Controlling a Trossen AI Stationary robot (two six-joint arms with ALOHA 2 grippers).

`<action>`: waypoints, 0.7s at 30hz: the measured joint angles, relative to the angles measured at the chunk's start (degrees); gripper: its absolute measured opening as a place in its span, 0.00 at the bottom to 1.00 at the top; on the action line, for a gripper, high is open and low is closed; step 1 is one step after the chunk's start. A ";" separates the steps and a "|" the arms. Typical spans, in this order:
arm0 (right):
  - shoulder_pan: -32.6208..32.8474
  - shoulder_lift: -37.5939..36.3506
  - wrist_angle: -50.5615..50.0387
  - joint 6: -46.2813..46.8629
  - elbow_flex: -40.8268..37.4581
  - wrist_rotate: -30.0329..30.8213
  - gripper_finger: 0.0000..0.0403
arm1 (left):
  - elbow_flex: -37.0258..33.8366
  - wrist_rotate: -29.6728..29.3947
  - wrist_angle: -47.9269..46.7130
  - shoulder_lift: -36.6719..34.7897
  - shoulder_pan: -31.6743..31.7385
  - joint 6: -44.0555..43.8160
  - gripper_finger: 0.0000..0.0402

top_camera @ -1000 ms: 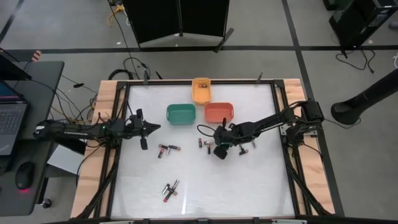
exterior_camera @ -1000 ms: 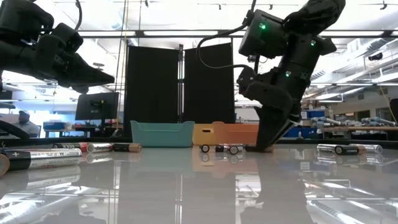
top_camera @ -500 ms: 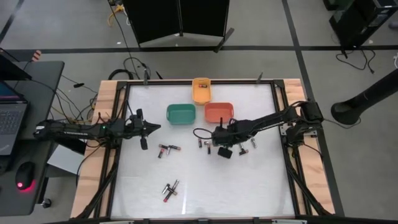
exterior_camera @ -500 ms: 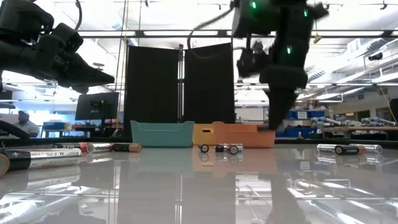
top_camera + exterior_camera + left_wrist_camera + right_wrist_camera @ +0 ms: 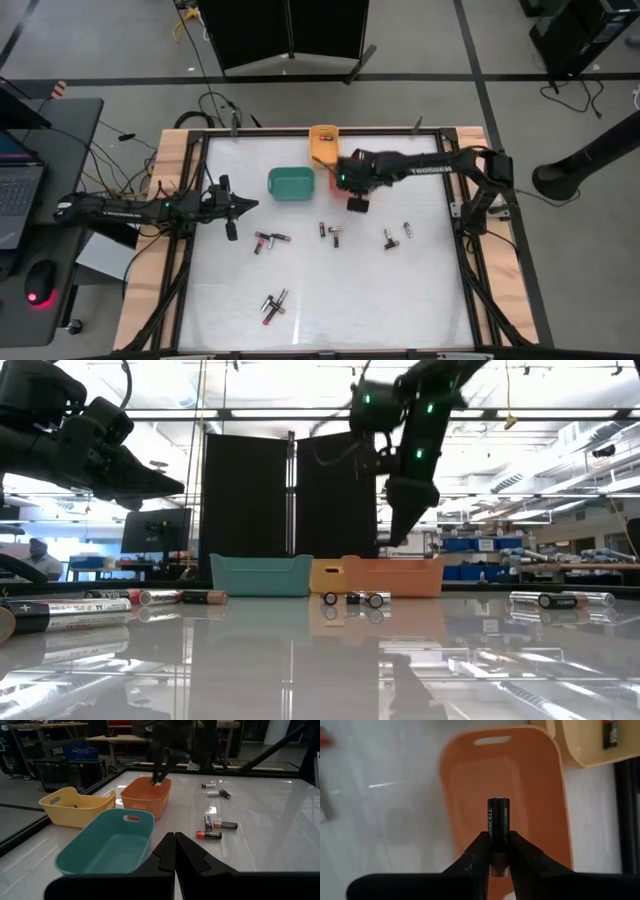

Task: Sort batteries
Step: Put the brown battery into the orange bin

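The black battery (image 5: 498,822) hangs above the orange bin's rim, the bin's bottom (image 5: 495,782) open beneath. My right gripper should continue down until the battery nears that bottom, then release.
My right gripper (image 5: 347,183) hangs over the orange bin (image 5: 520,795) and is shut on a black battery (image 5: 499,827). It also shows above the bin in the low view (image 5: 393,532). My left gripper (image 5: 236,209) waits shut and empty near the table's left edge, above the table (image 5: 174,851). Loose batteries lie on their sides on the table: three small (image 5: 270,239) groups across (image 5: 330,231) the middle (image 5: 397,234) and a cluster (image 5: 273,305) near the front. The yellow bin (image 5: 590,742) holds one battery (image 5: 611,732). My right gripper pinches the black battery by one end (image 5: 498,854) between its two fingers (image 5: 476,852). The battery lies along the fingers and sticks out past their tips. The fingers come from above, pointing down at the orange bin. The battery is lifted clear, over the bin's inside.
The teal bin (image 5: 291,183) stands left of the orange one, the yellow bin (image 5: 322,143) behind them at the far edge. The dark table frame (image 5: 455,180) runs along the sides. The rest of the table's middle and near half (image 5: 380,300) is open white surface.
My right gripper has risen from the table's middle with the black battery and gone toward the far edge, until it hangs over the orange bin. The battery is now lifted clear of the table. My left arm has kept still.
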 joint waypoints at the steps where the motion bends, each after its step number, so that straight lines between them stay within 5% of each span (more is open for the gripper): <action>1: -1.35 0.32 0.98 -1.42 -0.31 -1.40 0.14 | 0.00 0.00 0.00 0.00 0.00 0.00 0.02; 21: -7.32 11.16 7.67 -7.83 -0.83 -6.26 0.19 | 0.00 -0.09 -0.04 0.23 0.00 0.33 0.02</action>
